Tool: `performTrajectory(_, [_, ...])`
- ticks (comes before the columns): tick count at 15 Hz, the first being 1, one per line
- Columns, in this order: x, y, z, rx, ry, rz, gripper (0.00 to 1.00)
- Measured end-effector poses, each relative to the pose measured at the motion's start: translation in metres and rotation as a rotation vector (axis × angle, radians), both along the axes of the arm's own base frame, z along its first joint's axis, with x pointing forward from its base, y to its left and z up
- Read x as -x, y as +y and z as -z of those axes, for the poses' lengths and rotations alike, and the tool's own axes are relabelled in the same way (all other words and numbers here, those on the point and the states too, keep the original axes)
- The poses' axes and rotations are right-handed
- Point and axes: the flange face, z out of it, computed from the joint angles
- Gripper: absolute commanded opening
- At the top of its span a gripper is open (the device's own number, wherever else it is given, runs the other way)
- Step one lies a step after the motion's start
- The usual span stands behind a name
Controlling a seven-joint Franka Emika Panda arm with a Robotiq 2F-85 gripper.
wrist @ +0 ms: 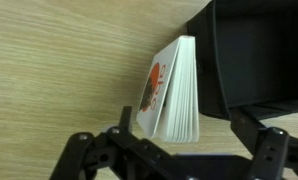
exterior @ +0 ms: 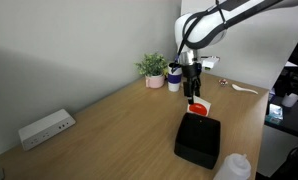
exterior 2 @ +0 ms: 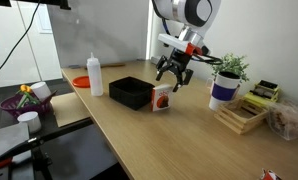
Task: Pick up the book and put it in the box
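Note:
The robot's fingers are over one end of the book (wrist: 175, 128), so next the gripper goes up and moves in toward the book's middle (wrist: 180, 88) before it closes.
The book (wrist: 169, 90) is small and white with a red-orange circle on its cover. It stands on edge on the wooden table, leaning against the side of the black box (wrist: 254, 50). Both show in both exterior views: the book (exterior: 197, 107) (exterior 2: 162, 97) and the box (exterior: 199, 140) (exterior 2: 131, 92). My gripper (wrist: 186, 130) hangs just above the book, open, with one finger on each side of it and not closed on it. It also shows in both exterior views (exterior: 193, 85) (exterior 2: 174, 75).
A potted plant (exterior: 152, 68) and a white-and-blue cup (exterior: 174, 78) stand behind the gripper. A white power strip (exterior: 46, 127) lies by the wall. A white bottle (exterior 2: 95, 73) stands past the box. A wooden rack (exterior 2: 244, 112) sits on the table and a purple basket (exterior 2: 25, 100) beside the table.

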Motion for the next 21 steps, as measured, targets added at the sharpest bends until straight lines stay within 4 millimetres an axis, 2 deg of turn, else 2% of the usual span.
performTrajectory(3, [-0.009,-0.006,0.013,-0.012,0.005,-0.002,1.00])
performTrajectory(6, [-0.012,-0.009,0.016,-0.016,0.024,0.003,0.99])
performTrajectory(7, [-0.012,-0.009,0.014,-0.016,0.030,0.006,0.74])
performTrajectory(9, [-0.012,-0.008,0.009,-0.013,0.043,0.018,0.72])
performTrajectory(16, [-0.006,-0.003,-0.017,0.013,0.084,0.083,0.21])
performTrajectory(17, [-0.005,-0.002,-0.018,0.015,0.092,0.088,0.65])
performTrajectory(18, [-0.004,-0.002,-0.018,0.016,0.098,0.090,0.61])
performTrajectory(19, [-0.004,-0.002,-0.018,0.018,0.105,0.093,0.62])
performTrajectory(21, [-0.002,-0.002,-0.018,0.020,0.120,0.096,0.75])
